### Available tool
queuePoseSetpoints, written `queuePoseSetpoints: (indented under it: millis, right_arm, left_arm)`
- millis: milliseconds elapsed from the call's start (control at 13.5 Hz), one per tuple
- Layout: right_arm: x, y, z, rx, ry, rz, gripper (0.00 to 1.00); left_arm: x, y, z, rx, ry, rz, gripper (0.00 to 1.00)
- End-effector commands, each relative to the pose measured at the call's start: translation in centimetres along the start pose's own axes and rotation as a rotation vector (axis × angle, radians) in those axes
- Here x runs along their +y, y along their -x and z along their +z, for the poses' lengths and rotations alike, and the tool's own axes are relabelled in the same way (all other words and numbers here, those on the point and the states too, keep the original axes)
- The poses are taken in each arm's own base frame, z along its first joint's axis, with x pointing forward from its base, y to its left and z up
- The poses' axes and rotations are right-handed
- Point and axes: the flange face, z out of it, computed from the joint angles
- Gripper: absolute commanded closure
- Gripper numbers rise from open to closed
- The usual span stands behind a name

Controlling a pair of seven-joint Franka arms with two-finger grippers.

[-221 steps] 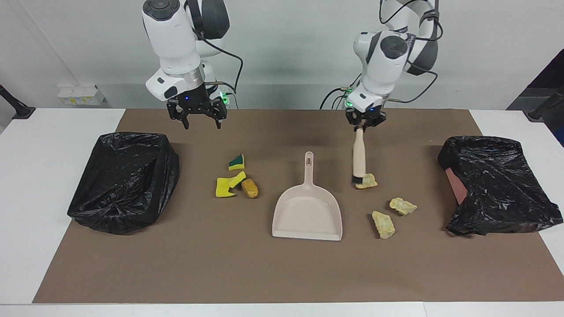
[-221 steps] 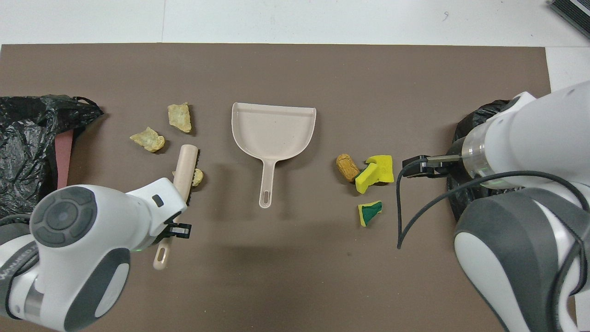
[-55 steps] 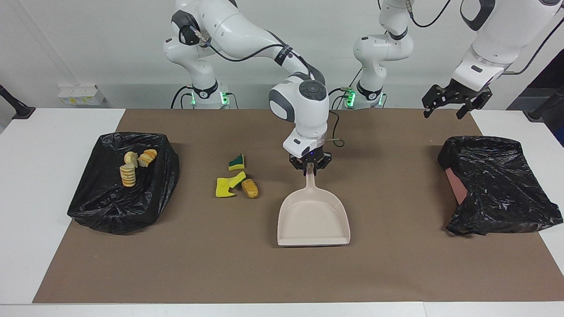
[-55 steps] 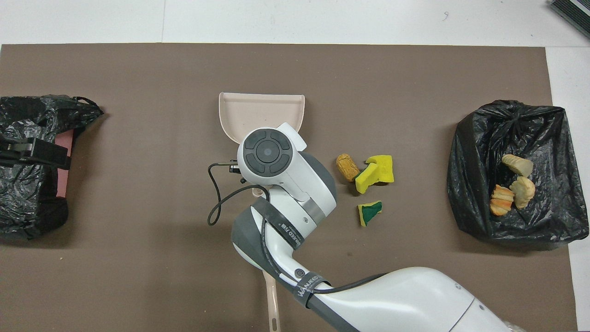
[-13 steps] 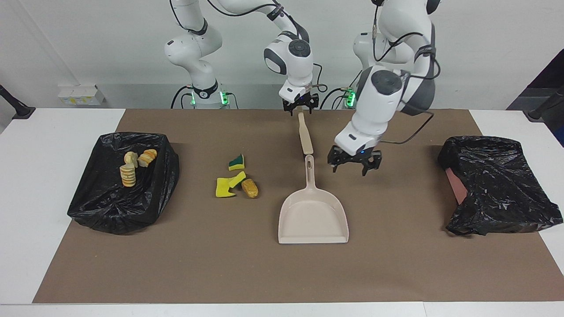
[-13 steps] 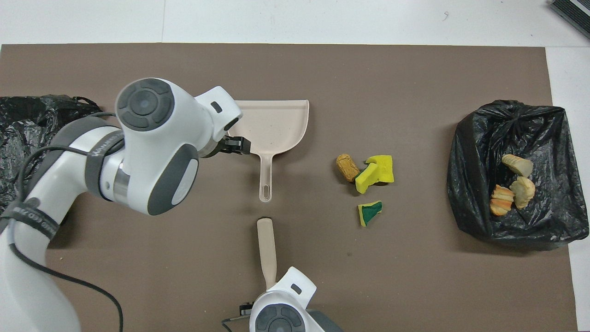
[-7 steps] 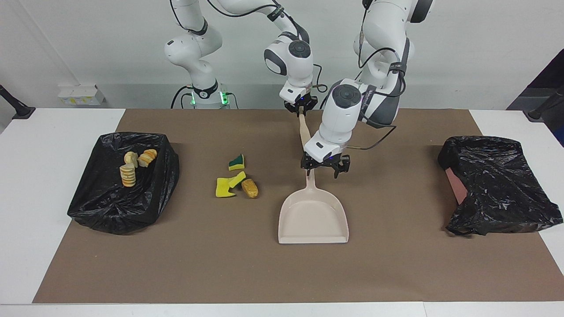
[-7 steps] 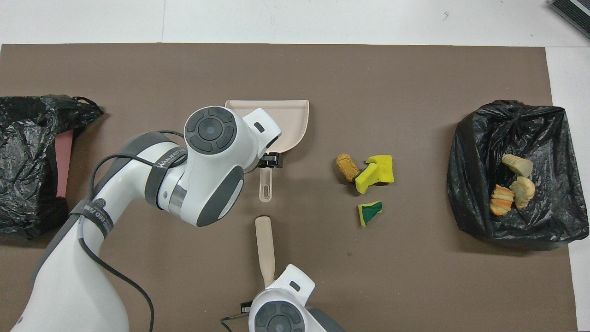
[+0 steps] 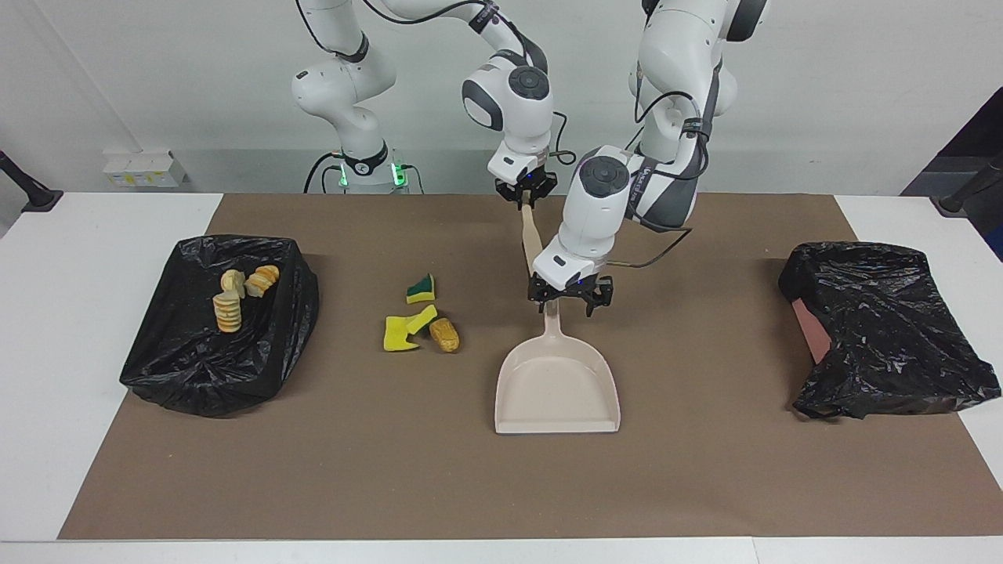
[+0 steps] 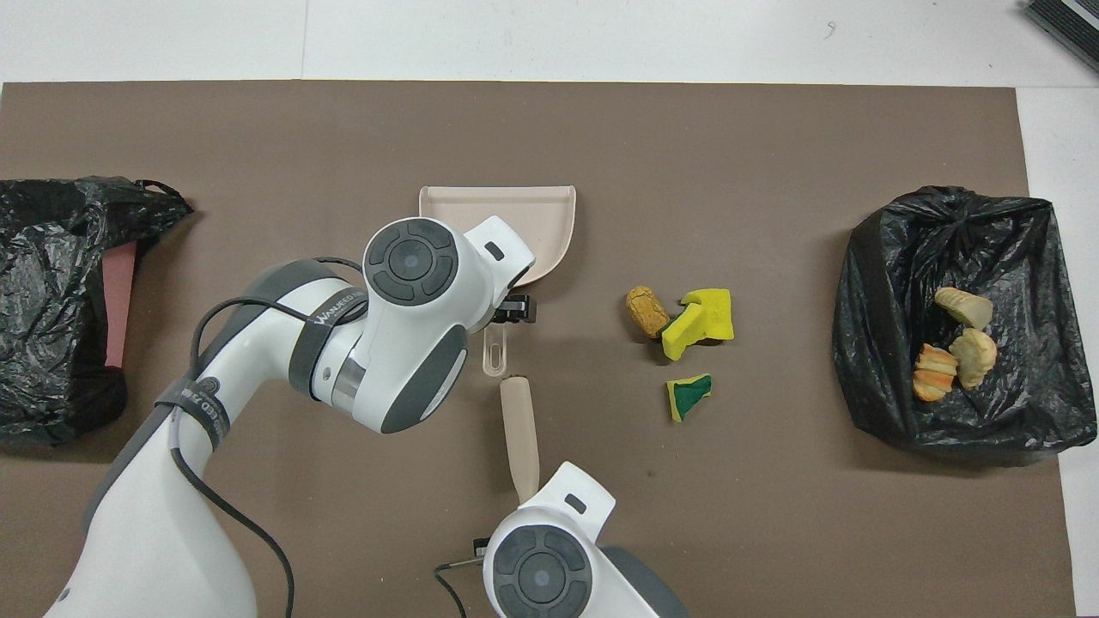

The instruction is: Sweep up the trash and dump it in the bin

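Observation:
The beige dustpan's opening (image 10: 497, 190) is pointing past the loose trash. My left gripper should grab the dustpan's handle (image 10: 494, 352) and turn the dustpan's opening toward the trash before the sweeping starts.
The beige dustpan (image 9: 556, 384) (image 10: 541, 215) lies mid-table, its handle pointing toward the robots. My left gripper (image 9: 566, 304) (image 10: 508, 311) hangs open low over that handle's end, one finger on each side. My right gripper (image 9: 525, 193) is shut on the handle of the beige brush (image 9: 531, 239) (image 10: 519, 429), which slants down toward the dustpan's handle. Loose trash lies beside the dustpan toward the right arm's end: a yellow piece (image 9: 407, 330) (image 10: 700, 318), a green-backed piece (image 9: 421, 288) (image 10: 689, 396) and an orange-brown lump (image 9: 444, 335) (image 10: 646, 311). The black-lined bin (image 9: 235, 368) (image 10: 953, 223) holds three pale chunks (image 9: 235, 294) (image 10: 953, 343).
A second black bag (image 9: 885, 329) (image 10: 51, 257) with a reddish patch sits at the left arm's end of the brown mat (image 9: 392, 470). The left arm's wrist covers part of the dustpan from above.
My left gripper has swung in from the left arm's end to over the dustpan's handle. The right gripper has shut on the brush and shifted it slightly toward the right arm's end.

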Motion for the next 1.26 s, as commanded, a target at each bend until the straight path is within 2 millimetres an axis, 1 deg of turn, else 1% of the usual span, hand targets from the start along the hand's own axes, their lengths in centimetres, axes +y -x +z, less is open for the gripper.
queuePoseSetpoints:
  millis: [0,149,297,446,520,595,669,743,818,892,1041,1115,1189]
  right_arm:
    - [3.6,-0.7,-3.0,0.024,0.03,-0.025,1.0]
    - [7.1,-2.2,-4.9,0.024,0.037,0.002,1.0]
    - [10.8,-3.9,-6.2,0.027,0.055,0.023,1.0]
    - [14.1,-5.5,-6.7,0.03,0.087,0.061,1.0]
    - [15.9,-6.4,-6.9,0.04,0.108,0.085,1.0]
    - [17.3,-7.0,-6.9,0.048,0.134,0.091,1.0]
    - [18.8,-7.8,-6.7,0.048,0.152,0.097,1.0]
    - [20.8,-8.6,-6.7,0.044,0.166,0.085,1.0]
    - [22.7,-9.2,-6.5,0.038,0.176,0.067,1.0]
    - [24.3,-9.7,-6.1,0.028,0.18,0.056,1.0]
    - [27.9,-10.7,-5.7,0.012,0.17,0.038,1.0]
    - [29.5,-11.2,-5.2,0.001,0.165,0.04,1.0]
    - [30.9,-11.5,-4.6,-0.016,0.186,0.016,1.0]
  left_arm:
    - [0.7,0.5,0.9,0.016,-0.001,-0.014,0.02]
    - [0.6,0.6,1.1,0.008,-0.005,-0.015,0.22]
    - [0.6,0.8,1.4,0.001,-0.008,-0.02,0.4]
    - [0.5,1.1,1.7,-0.01,-0.014,-0.028,0.41]
    - [0.5,1.0,1.7,-0.01,-0.015,-0.028,0.44]
    - [0.5,1.0,1.7,-0.008,-0.014,-0.028,0.57]
    - [0.5,1.0,1.7,-0.006,-0.012,-0.026,0.8]
    - [0.5,0.9,1.6,-0.003,-0.011,-0.026,0.95]
    - [0.3,0.7,1.5,0.0,-0.009,-0.025,1.0]
    - [0.0,0.6,1.5,0.001,-0.011,-0.018,1.0]
    - [-0.7,0.3,0.6,0.009,-0.009,0.004,1.0]
    - [-1.6,-0.2,-0.6,0.031,-0.002,0.002,1.0]
    - [-2.6,-0.7,-1.0,0.039,-0.003,0.01,1.0]
